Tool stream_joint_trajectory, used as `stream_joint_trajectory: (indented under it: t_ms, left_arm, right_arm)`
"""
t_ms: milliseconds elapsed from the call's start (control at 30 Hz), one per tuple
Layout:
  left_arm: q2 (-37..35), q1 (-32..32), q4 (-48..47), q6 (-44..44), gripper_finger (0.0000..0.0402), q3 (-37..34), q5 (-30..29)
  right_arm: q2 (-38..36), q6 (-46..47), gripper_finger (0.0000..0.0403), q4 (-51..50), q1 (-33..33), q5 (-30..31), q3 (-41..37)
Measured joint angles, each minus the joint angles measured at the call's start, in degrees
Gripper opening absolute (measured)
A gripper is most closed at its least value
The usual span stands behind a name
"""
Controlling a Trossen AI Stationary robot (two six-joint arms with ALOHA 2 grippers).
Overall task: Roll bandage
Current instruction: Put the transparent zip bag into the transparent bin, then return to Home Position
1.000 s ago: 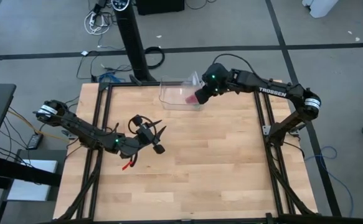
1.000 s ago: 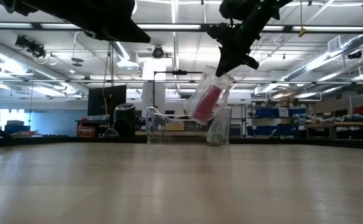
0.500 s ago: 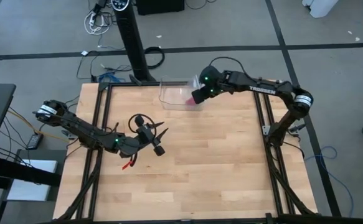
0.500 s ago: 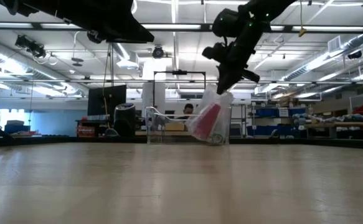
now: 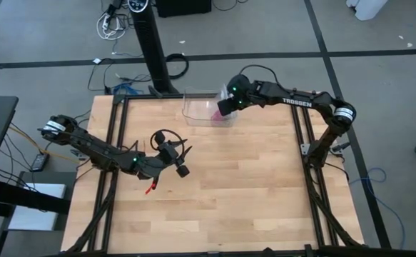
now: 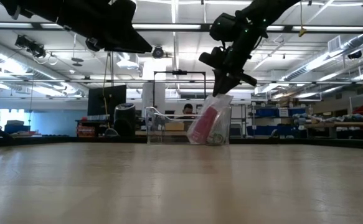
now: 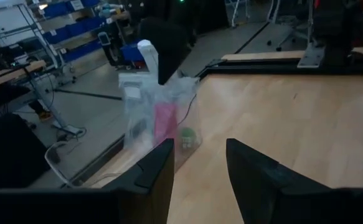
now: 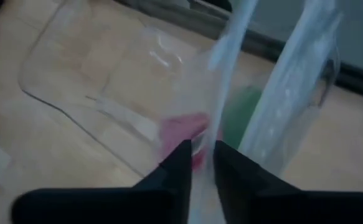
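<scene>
The bag's lower end goes down into the clear plastic bin, so I expect the bag to stay upright when I open my right gripper and move away.
The bandage (image 6: 205, 123) is a small pink roll inside a clear plastic bag (image 6: 209, 118), next to a small green item (image 8: 240, 115). My right gripper (image 6: 223, 92) hangs over the table's far edge, shut on the bag's top. The bag's lower end (image 5: 218, 116) reaches down into a clear plastic bin (image 5: 197, 107). The left wrist view shows the bag (image 7: 162, 118) standing with the pink roll (image 7: 165, 121) in it. My left gripper (image 5: 180, 161) hovers open over the table's left middle, nothing between its fingers (image 7: 159, 171). My right gripper pinches the clear bag's top edge (image 8: 201, 146) between its two fingers. They come from above, slanting down toward the table's left. The bag hangs tilted below them, its lower end (image 6: 209, 140) down at the bin's floor.
A small red item (image 5: 149, 189) is attached to my left arm. Black frame rails (image 5: 115, 143) run along the table's left and right sides. A black post (image 5: 154, 57) stands behind the far edge. The bare wooden top (image 5: 250, 185) stretches toward the near edge.
My right gripper has gone down and a little toward the table's left with the bag. The bag, which hung tilted above the bin, has sunk until its lower end is down in the bin.
</scene>
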Motion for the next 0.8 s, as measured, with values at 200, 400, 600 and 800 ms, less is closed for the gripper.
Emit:
stream_joint_trajectory:
  t_ms: [200,400,600,800]
  left_arm:
    - [0.00,0.40,0.21,-4.52,0.0150,-0.01,3.72]
    - [0.00,2.41,1.43,-6.19,0.0103,-0.01,17.69]
    - [0.00,6.99,2.10,-4.56,0.0012,-0.01,33.32]
    - [-0.01,10.79,7.42,3.92,0.0010,-1.06,57.06]
  right_arm:
    - [-0.73,-5.55,0.0131,2.97,1.01,-0.63,0.00]
    - [-3.54,-21.19,0.0153,2.68,2.99,-7.62,0.00]
    - [-6.46,-36.01,0.0062,-1.60,10.10,-6.10,0.00]
    - [-7.66,-45.49,0.0012,7.35,14.40,-9.93,-4.86]
